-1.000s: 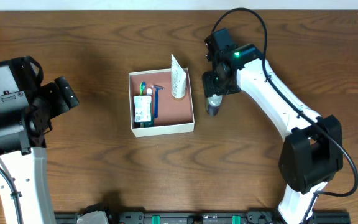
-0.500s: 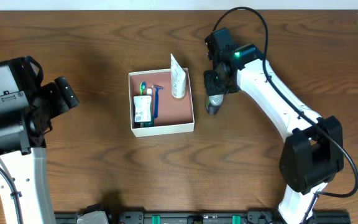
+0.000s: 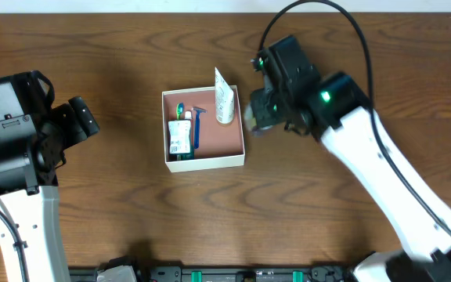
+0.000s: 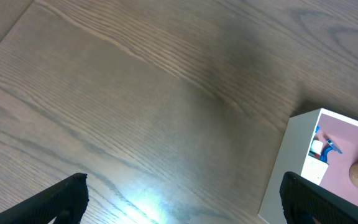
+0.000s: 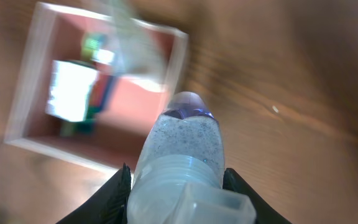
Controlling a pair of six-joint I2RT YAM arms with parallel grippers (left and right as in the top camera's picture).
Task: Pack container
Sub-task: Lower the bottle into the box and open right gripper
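Next, I lower the gel bottle into the free near corner (image 3: 228, 147) with my right gripper, as the white tube (image 3: 224, 106) already takes up the far corner on the same side of the box.
The container (image 3: 165, 125), a shallow white box with a pinkish-brown inside, sits mid-table. It holds a white tube (image 3: 225, 102), a blue razor (image 3: 197, 125), a green toothbrush (image 3: 180, 110) and a small white packet (image 3: 179, 138). My right gripper (image 3: 258, 115) is shut on a clear gel bottle (image 5: 185, 146) with a translucent cap, lifted above the table just right of the container (image 5: 176, 59). My left gripper (image 4: 179, 211) is open and empty over bare wood, left of the container's corner (image 4: 291, 162).
The brown wooden table (image 3: 116, 211) surrounds the container. The left arm's body (image 3: 22, 133) stands at the far left. The right arm (image 3: 398, 172) crosses the right half of the table.
My right gripper has lifted the gel bottle off the table and risen toward the camera, shifting slightly left toward the container. The left arm has not moved.
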